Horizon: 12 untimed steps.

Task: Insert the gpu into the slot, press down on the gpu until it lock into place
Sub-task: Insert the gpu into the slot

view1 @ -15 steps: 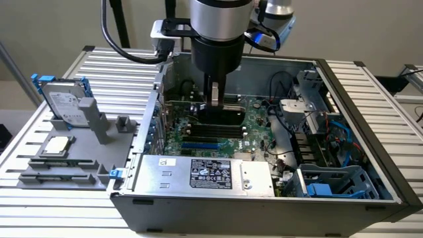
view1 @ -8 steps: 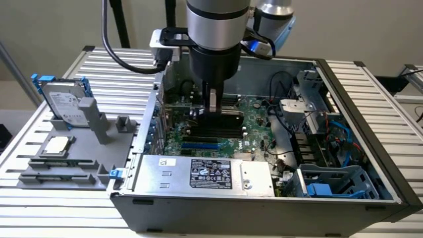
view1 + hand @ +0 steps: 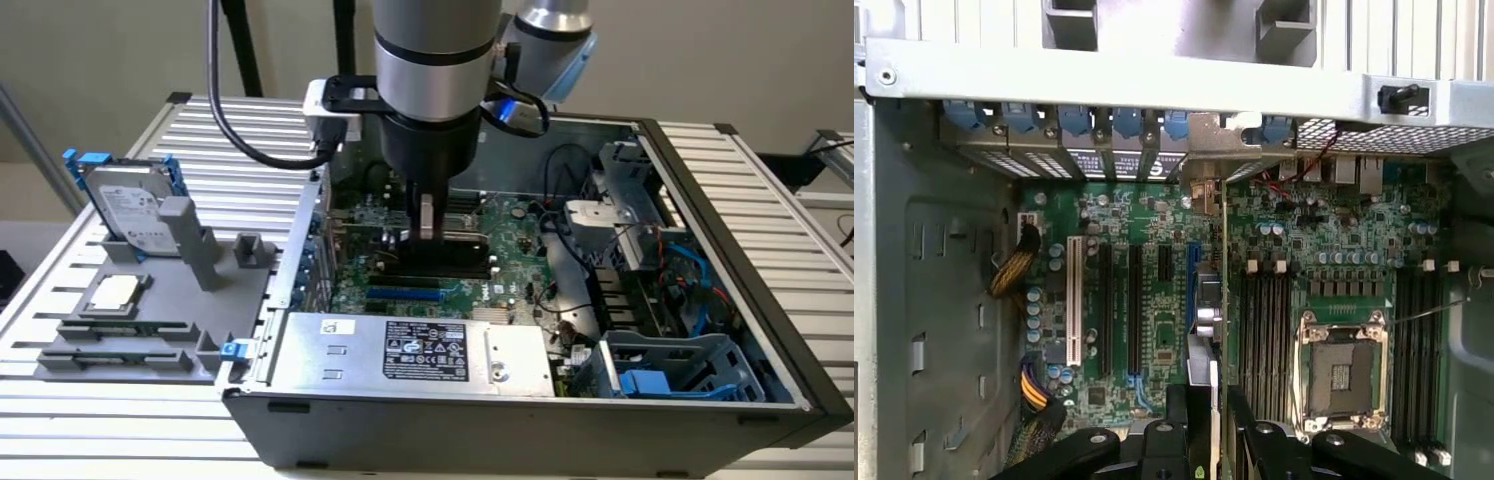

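The silver bracket tab (image 3: 1216, 135) still hides part of the blue clips, so the gpu (image 3: 1225, 300) will go further down toward the motherboard when I press on it.
The gpu (image 3: 447, 262) stands on edge inside the open computer case, a black card low over the motherboard. In the wrist view the gpu (image 3: 1222, 290) is seen edge-on as a thin line. It runs right beside the blue slot (image 3: 1194, 262), and I cannot tell whether it is seated. In the exterior view a blue slot strip (image 3: 404, 294) shows just in front of the card. My gripper (image 3: 424, 232) reaches straight down onto the card's top edge. In the wrist view my gripper (image 3: 1216, 435) is closed on the card, with its two black fingers pinching the card's edge.
A silver power supply (image 3: 414, 350) fills the case's near side. Cables and a blue drive cage (image 3: 667, 370) crowd the exterior view's right. Black memory strips (image 3: 1266, 330) and the CPU socket (image 3: 1341, 370) lie beside the card. A hard drive (image 3: 127, 205) rests on a grey fixture outside the case.
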### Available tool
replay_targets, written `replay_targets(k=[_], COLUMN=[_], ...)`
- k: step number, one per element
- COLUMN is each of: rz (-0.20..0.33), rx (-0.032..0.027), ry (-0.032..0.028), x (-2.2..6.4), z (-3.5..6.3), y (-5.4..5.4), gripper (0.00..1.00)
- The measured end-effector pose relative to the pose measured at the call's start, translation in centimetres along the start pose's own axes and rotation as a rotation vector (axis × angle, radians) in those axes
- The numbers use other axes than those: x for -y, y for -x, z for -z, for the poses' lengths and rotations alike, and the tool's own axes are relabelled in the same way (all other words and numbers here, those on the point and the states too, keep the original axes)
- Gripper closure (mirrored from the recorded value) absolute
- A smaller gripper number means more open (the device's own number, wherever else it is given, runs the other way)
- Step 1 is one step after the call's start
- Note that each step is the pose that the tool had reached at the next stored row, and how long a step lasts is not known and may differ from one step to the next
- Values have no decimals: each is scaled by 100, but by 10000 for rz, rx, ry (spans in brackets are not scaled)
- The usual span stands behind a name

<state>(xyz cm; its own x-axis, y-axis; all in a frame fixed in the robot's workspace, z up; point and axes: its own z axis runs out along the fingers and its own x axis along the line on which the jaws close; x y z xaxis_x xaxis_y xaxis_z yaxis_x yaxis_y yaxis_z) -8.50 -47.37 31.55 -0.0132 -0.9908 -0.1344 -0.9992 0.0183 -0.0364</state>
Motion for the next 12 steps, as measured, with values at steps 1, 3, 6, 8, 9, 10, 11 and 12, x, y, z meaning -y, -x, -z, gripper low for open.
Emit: replay_targets(k=[1,3,6,8,9,10,11,12], rz=[-9,-42,-93,-97,-97,-98,-97,-98], rx=[-1,-3,-7,-14,-16,-19,-23,-26], ry=[-2,-9,-16,-17,-17,-18,-17,-17], x=[-3,-8,-14,-16,-17,-19,-19,-20], z=[-17,-53,-109,-144,-162,-177,-190,-203], y=[-2,-6,-9,-12,-14,-16,-17,-18], gripper=[74,74,74,74,74,74,74,74])
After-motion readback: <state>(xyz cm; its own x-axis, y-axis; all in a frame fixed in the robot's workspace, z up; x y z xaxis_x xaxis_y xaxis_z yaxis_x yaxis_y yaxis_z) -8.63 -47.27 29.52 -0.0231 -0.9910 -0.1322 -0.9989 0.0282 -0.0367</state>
